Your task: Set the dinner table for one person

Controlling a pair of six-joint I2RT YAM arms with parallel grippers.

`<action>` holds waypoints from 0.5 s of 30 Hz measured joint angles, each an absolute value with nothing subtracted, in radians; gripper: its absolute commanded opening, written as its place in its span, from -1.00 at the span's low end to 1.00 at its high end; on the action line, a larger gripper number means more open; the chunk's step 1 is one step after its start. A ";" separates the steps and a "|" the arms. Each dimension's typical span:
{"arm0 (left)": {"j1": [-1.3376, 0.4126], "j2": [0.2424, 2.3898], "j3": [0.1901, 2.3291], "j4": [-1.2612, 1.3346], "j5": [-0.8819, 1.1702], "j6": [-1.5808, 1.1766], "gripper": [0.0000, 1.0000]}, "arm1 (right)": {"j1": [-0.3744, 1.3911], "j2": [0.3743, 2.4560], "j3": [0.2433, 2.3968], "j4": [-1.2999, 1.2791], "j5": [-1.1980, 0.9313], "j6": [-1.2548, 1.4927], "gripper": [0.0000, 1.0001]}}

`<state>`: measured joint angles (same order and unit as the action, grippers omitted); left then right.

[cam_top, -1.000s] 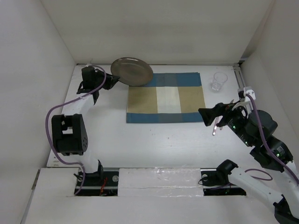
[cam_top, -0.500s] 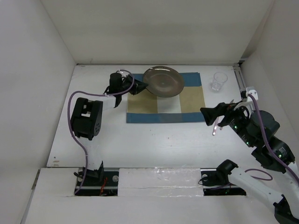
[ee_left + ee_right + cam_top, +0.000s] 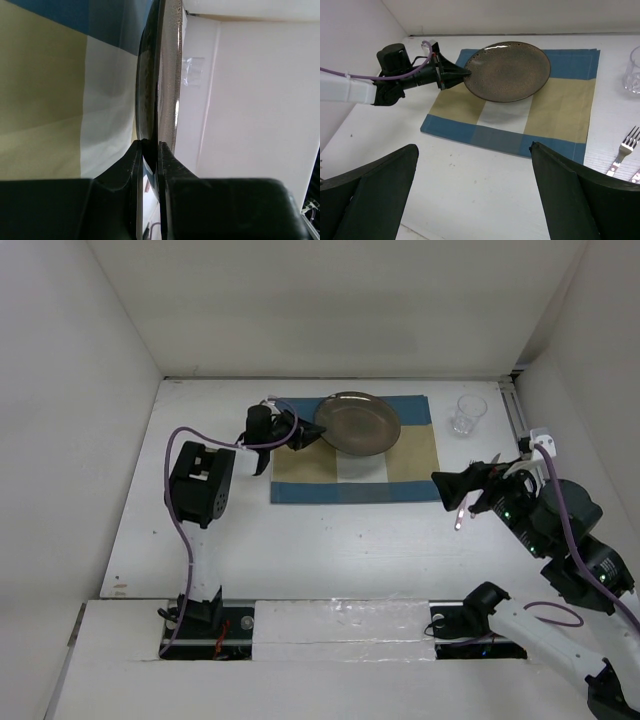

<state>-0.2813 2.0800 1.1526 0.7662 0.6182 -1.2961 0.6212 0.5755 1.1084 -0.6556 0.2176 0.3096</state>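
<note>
My left gripper should continue to lower the brown plate [image 3: 360, 423], which hangs face up over the placemat's white stripe [image 3: 361, 469], until the plate rests there, and then let go.
A brown speckled plate [image 3: 358, 423] hangs tilted over the far half of the blue-and-tan placemat [image 3: 300, 472] on the white dinner table [image 3: 330, 540]. My left gripper [image 3: 310, 430] is shut on the plate's left rim. In the left wrist view the plate [image 3: 157, 70] shows edge-on between the shut fingers [image 3: 172, 165]. The right wrist view shows the plate [image 3: 507, 71] and the left gripper [image 3: 464, 74] above the placemat [image 3: 555, 115]. My right gripper [image 3: 447, 492] is open and empty, hovering off the placemat's right front corner.
A clear glass [image 3: 466, 415] stands at the back right, beyond the placemat's corner. A fork [image 3: 624, 147] lies on the table right of the placemat, with another utensil [image 3: 636, 176] beside it. White walls enclose the table on three sides.
My left gripper has carried the plate rightward from the table's back left to above the placemat. The right arm has barely moved.
</note>
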 measured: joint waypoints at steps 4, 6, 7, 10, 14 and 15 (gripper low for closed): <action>-0.280 2.107 1.153 0.803 0.620 -1.306 -1.00 | 0.621 0.578 1.108 -0.656 0.218 0.305 1.00; -0.282 2.120 1.153 0.820 0.624 -1.311 -1.00 | 0.621 0.578 1.108 -0.656 0.218 0.304 1.00; -0.284 2.126 1.153 0.824 0.625 -1.314 -1.00 | 0.621 0.578 1.108 -0.656 0.218 0.303 1.00; -0.291 2.138 1.152 0.834 0.627 -1.317 -1.00 | 0.621 0.578 1.108 -0.655 0.217 0.302 1.00; -0.296 2.141 1.144 0.847 0.628 -1.318 -1.00 | 0.621 0.578 1.108 -0.655 0.217 0.302 1.00; -0.297 2.141 1.137 0.857 0.629 -1.318 -1.00 | 0.621 0.578 1.108 -0.655 0.217 0.302 1.00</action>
